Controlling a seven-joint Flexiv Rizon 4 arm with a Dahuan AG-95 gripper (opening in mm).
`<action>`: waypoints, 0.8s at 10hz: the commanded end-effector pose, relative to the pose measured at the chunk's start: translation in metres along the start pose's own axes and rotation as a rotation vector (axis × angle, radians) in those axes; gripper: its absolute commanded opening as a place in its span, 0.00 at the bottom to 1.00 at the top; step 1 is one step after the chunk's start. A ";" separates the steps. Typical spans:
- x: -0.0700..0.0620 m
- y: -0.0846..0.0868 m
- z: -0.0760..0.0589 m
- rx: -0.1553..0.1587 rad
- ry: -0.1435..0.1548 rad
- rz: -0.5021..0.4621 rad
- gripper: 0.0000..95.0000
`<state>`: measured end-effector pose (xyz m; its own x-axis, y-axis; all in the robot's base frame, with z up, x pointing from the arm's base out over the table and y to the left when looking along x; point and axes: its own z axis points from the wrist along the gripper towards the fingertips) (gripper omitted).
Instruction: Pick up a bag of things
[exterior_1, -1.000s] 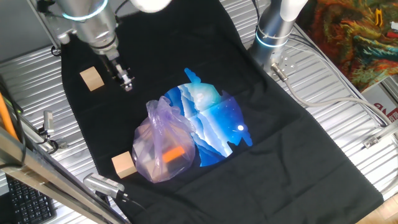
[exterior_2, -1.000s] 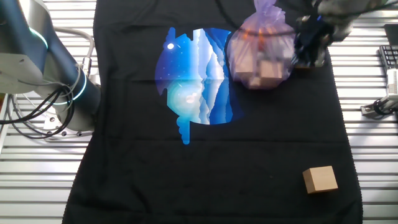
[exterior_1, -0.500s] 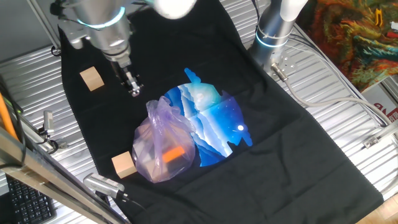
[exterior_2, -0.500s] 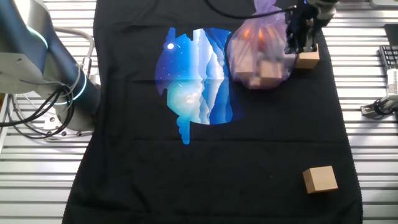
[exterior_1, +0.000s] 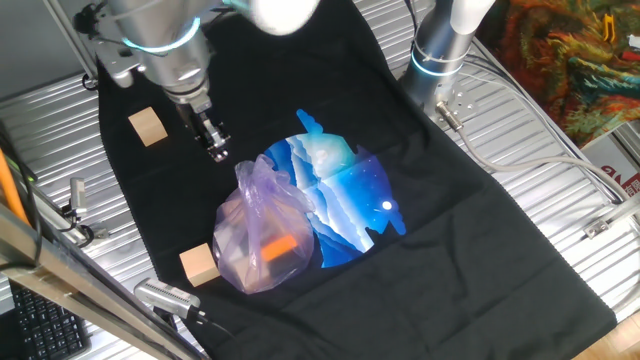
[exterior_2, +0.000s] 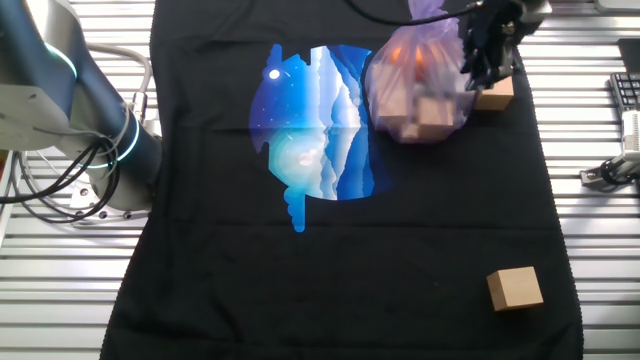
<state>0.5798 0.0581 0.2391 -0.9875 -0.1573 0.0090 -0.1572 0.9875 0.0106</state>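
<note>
The bag (exterior_1: 262, 244) will pull tight around its contents when the robot lifts, because the gathered plastic (exterior_1: 262, 186) lies in loose folds above the orange item.
The bag of things (exterior_1: 262, 235) is a translucent pale purple plastic bag lying on the black cloth, with an orange item (exterior_1: 278, 248) showing through. In the other fixed view the bag (exterior_2: 420, 85) also shows wooden blocks inside. My gripper (exterior_1: 217, 152) hangs well above the cloth, close to the bag's upper left edge and apart from it. In the other fixed view the gripper (exterior_2: 480, 72) stands at the bag's right side, its dark fingers spread, with nothing between them.
A flat blue-and-white picture (exterior_1: 345, 200) lies on the cloth beside the purple bag. One wooden cube (exterior_1: 148, 126) sits left of the gripper, another (exterior_1: 199, 265) touches the bag's lower left. The arm's base (exterior_1: 440, 50) stands at the back right. Ribbed metal table surrounds the cloth.
My gripper has moved right and down across the cloth, from beside the far wooden cube to close by the purple bag's edge. The bag and cubes have not moved.
</note>
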 end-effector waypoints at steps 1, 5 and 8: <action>-0.012 0.008 -0.006 -0.006 0.015 0.018 1.00; -0.021 0.018 -0.013 -0.008 0.014 0.026 1.00; -0.029 0.035 -0.017 -0.004 0.019 0.054 1.00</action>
<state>0.6011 0.0983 0.2557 -0.9942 -0.1039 0.0286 -0.1035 0.9945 0.0136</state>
